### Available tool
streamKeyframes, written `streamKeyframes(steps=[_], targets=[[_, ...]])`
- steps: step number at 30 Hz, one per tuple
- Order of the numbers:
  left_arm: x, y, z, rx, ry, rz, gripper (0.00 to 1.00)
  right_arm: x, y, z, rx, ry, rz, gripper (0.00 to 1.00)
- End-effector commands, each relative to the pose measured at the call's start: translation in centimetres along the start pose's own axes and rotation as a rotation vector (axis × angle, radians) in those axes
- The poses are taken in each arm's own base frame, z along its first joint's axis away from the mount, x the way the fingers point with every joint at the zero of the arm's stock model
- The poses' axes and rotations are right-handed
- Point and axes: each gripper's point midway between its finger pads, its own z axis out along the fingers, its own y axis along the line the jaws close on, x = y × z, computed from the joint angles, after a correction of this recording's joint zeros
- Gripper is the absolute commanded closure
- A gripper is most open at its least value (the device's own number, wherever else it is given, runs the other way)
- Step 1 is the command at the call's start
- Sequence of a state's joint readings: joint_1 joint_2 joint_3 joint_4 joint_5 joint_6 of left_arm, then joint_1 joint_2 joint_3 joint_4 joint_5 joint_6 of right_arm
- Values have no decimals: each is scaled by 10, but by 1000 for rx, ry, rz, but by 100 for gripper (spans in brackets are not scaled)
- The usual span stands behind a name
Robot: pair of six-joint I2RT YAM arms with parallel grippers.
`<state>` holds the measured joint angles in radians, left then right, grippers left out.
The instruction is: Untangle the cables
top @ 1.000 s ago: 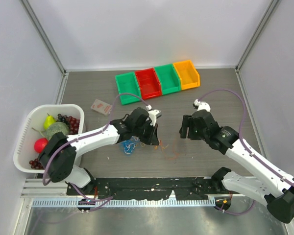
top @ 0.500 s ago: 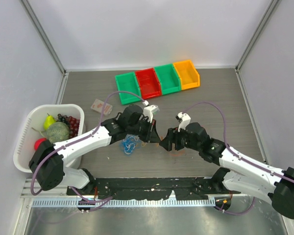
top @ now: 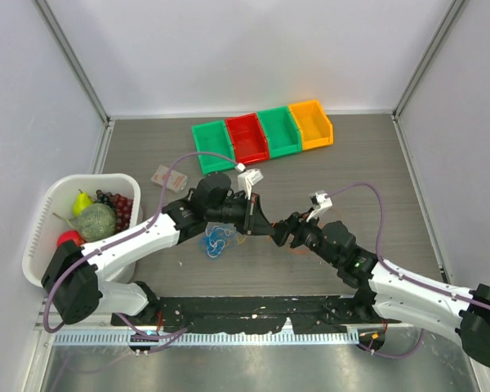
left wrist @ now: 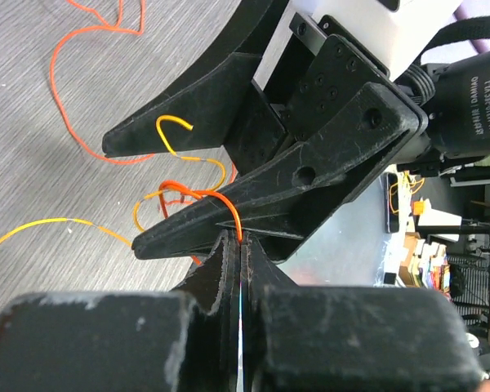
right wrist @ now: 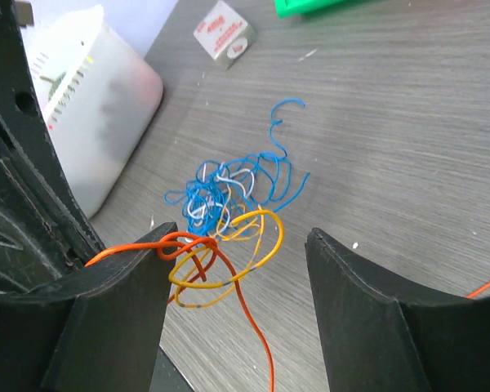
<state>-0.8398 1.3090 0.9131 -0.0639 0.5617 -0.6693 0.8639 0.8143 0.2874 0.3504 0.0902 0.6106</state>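
Note:
The orange cable (right wrist: pixel 249 314) lies across a wide, slack yellow loop (right wrist: pixel 278 237), so I expect it to slide free and leave the yellow loop behind when I pull.
My left gripper (left wrist: pixel 241 245) is shut on a thin orange cable (left wrist: pixel 233 214), held well above the table. In the top view it (top: pixel 260 224) sits tip to tip with my right gripper (top: pixel 284 234). My right gripper (right wrist: pixel 237 261) is open, its jaws wide on either side of the orange cable (right wrist: pixel 243 314) and a yellow loop (right wrist: pixel 265 237). The orange cable drapes over its left finger (right wrist: pixel 118 310). A blue cable tangle (right wrist: pixel 265 167) with a whitish strand (right wrist: pixel 238 183) lies on the table beyond, and shows in the top view (top: pixel 216 241).
A white basket (top: pixel 42 237) of fruit stands at the left. A small box (top: pixel 166 176) lies behind the left arm. Green, red, green and orange bins (top: pixel 261 135) stand at the back. More orange wire (left wrist: pixel 65 90) trails on the table.
My right arm has swung left and down until its open jaws meet my left gripper. My left gripper has shifted a little right, still holding the orange cable.

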Motion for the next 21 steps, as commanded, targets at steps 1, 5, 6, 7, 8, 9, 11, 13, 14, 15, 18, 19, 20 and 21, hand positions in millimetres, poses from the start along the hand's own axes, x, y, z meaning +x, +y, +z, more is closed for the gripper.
streamKeyframes(steps=[1, 5, 6, 7, 8, 9, 11, 13, 14, 15, 18, 19, 20, 21], targets=[[-18, -33, -12, 109, -68, 24, 100, -42, -3, 5, 60, -220, 78, 31], [-38, -46, -37, 48, -155, 43, 100, -31, -94, 1, 532, -243, 24, 31], [-48, -49, -50, 8, -205, 57, 100, -29, -111, 2, 610, -231, 13, 31], [-56, -43, -62, -73, -254, 57, 100, -32, -126, 1, 648, -220, 12, 31], [-63, -40, -76, -140, -292, 68, 100, -29, -133, 2, 653, -192, 1, 31], [-68, -33, -88, -222, -320, 73, 100, -30, -133, 3, 645, -183, -10, 31], [-74, -22, -105, -335, -334, 65, 100, -33, -124, 9, 593, -150, -67, 30], [-75, -14, -110, -393, -326, 64, 100, -37, -120, 9, 594, -106, -100, 30], [-77, -11, -113, -415, -336, 61, 100, -42, -117, 9, 595, -85, -121, 30], [-77, -8, -113, -433, -341, 57, 100, -44, -116, 8, 600, -68, -124, 30], [-83, -11, -113, -413, -373, 68, 100, -48, -84, 13, 455, 36, -146, 29], [-86, -12, -113, -411, -381, 70, 100, -47, -67, 15, 366, 63, -163, 29], [-88, -14, -114, -408, -386, 72, 100, -29, -45, 13, 227, 177, -205, 30], [-90, -16, -114, -406, -388, 73, 100, -23, -29, 9, 136, 208, -220, 30]])
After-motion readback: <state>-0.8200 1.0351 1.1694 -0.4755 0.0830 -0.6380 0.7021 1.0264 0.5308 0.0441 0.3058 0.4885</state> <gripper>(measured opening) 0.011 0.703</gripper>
